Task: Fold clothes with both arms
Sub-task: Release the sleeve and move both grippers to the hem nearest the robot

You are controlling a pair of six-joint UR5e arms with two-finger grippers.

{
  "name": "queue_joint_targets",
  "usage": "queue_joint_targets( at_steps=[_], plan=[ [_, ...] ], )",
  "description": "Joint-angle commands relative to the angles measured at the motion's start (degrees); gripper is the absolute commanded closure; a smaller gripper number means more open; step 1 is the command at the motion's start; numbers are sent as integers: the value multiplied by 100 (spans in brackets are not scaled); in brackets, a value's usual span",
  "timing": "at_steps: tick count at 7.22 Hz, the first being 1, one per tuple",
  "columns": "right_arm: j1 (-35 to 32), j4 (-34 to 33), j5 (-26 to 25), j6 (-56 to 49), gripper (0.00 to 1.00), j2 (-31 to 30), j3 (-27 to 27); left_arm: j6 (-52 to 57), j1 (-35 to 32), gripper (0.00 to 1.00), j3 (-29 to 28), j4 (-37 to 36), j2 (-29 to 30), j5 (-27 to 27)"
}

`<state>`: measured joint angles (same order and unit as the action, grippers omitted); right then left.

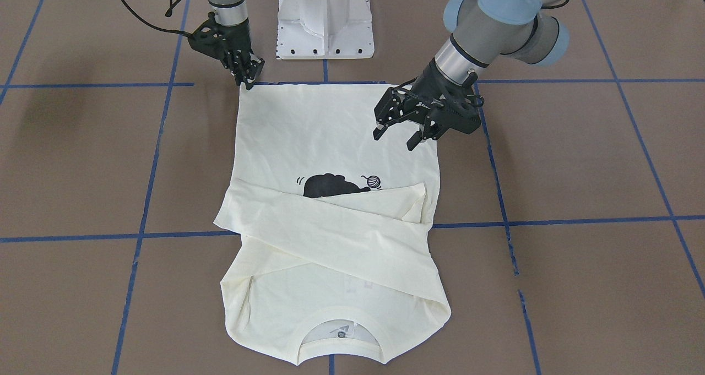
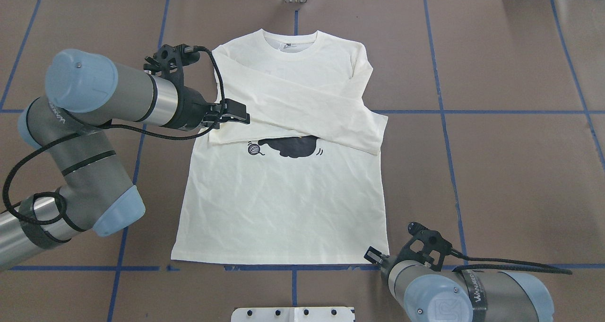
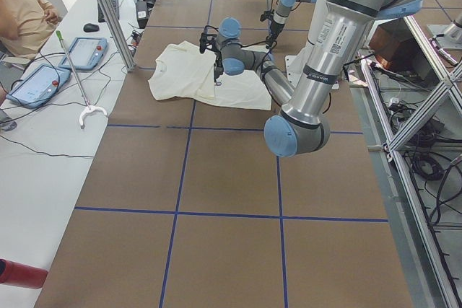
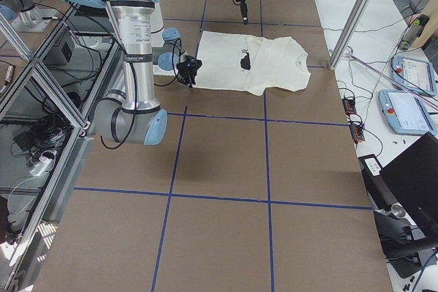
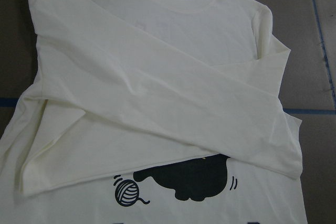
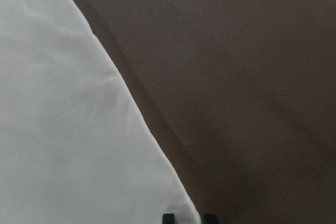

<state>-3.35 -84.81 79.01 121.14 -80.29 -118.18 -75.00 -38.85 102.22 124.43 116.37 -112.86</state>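
A folded sleeve's end (image 1: 226, 211) sticks out past the shirt's side (image 1: 235, 156), so it will still stick out when I fold the shirt's hem toward its collar.
The cream long-sleeve shirt (image 1: 330, 132) lies flat on the brown table, print up, with both sleeves folded across the chest. The sleeves cover the upper part of the black cat print (image 2: 293, 147). The collar points away from the robot. My left gripper (image 1: 396, 138) is open and empty, and hovers over the shirt's edge beside the folded sleeves (image 2: 238, 114). Its wrist view shows the crossed sleeves (image 5: 157, 77) and none of its fingers. My right gripper (image 1: 250, 80) is low at the near hem corner (image 2: 375, 256), fingers close together with the corner (image 6: 184, 203) between them.
The white pedestal base (image 1: 325, 17) stands just behind the hem. Blue tape lines (image 2: 439, 111) grid the table. In the side views an operator (image 3: 22, 12), tablets (image 3: 36, 84) and metal posts (image 4: 356, 11) are beside the table.
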Motion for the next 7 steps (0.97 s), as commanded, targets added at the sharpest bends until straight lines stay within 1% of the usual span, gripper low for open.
queue_joint_targets(
  at_steps=[1,2,3,4,5,6,7],
  plan=[
    [-34,-36,18,-29,100,-31,-116,-407,9,17,17,-7,-17,10],
    [-43,-36,36,-38,100,-31,-274,-767,131,17,400,-7,-644,79],
    [-69,-36,53,-38,100,-48,-406,-832,488,17,804,2,-1346,393],
    [-78,-36,71,-56,100,-57,-486,-1250,1214,17,1208,-16,-2015,1301],
    [-78,-36,88,-56,100,-57,-504,-1506,1465,18,1534,-68,-2439,1415],
    [-87,-36,88,-64,100,-66,-513,-2266,2025,23,1538,-103,-2617,1747],
    [-87,-36,88,-82,100,-66,-504,-2587,2578,29,1494,-321,-2602,2098]
  ],
)
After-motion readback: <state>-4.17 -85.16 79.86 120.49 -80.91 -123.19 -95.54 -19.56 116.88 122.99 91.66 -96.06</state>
